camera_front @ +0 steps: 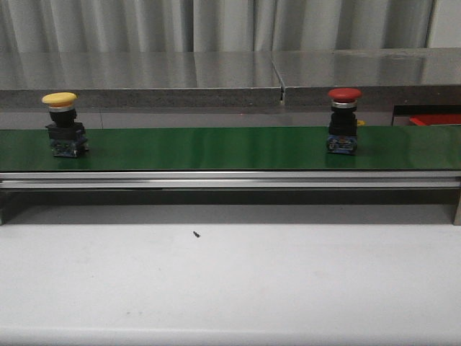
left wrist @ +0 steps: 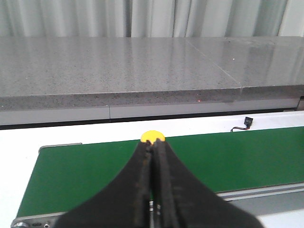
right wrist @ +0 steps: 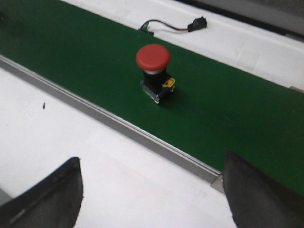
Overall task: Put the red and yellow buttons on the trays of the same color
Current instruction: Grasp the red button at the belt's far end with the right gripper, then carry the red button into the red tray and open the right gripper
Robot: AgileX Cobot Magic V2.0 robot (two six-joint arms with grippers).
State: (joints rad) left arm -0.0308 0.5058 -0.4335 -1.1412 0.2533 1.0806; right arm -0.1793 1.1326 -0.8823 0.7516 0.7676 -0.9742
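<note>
The yellow button (camera_front: pixel 65 125) is standing on the long green belt (camera_front: pixel 209 149). It should ride upright toward my right gripper's side when I carry the red button away.
A yellow button (camera_front: pixel 63 124) stands upright on the green belt (camera_front: pixel 216 148) at the left. A red button (camera_front: pixel 343 120) stands upright on the belt at the right. Neither gripper shows in the front view. In the left wrist view my left gripper (left wrist: pixel 153 144) is shut with nothing between the jaws; the yellow button's cap (left wrist: pixel 153 137) peeks out just beyond the fingertips. In the right wrist view my right gripper (right wrist: pixel 152 161) is wide open and empty over the white table, with the red button (right wrist: pixel 153 64) ahead on the belt (right wrist: pixel 95 61). A red tray edge (camera_front: pixel 436 119) shows at far right. No yellow tray is in view.
An aluminium rail (camera_front: pixel 230 180) runs along the belt's near edge. A grey stone ledge (camera_front: pixel 216 72) lies behind the belt. A small cable with a black connector (right wrist: pixel 197 22) lies beyond the belt. A tiny black speck (camera_front: pixel 196 233) lies on the white table (camera_front: pixel 230 281).
</note>
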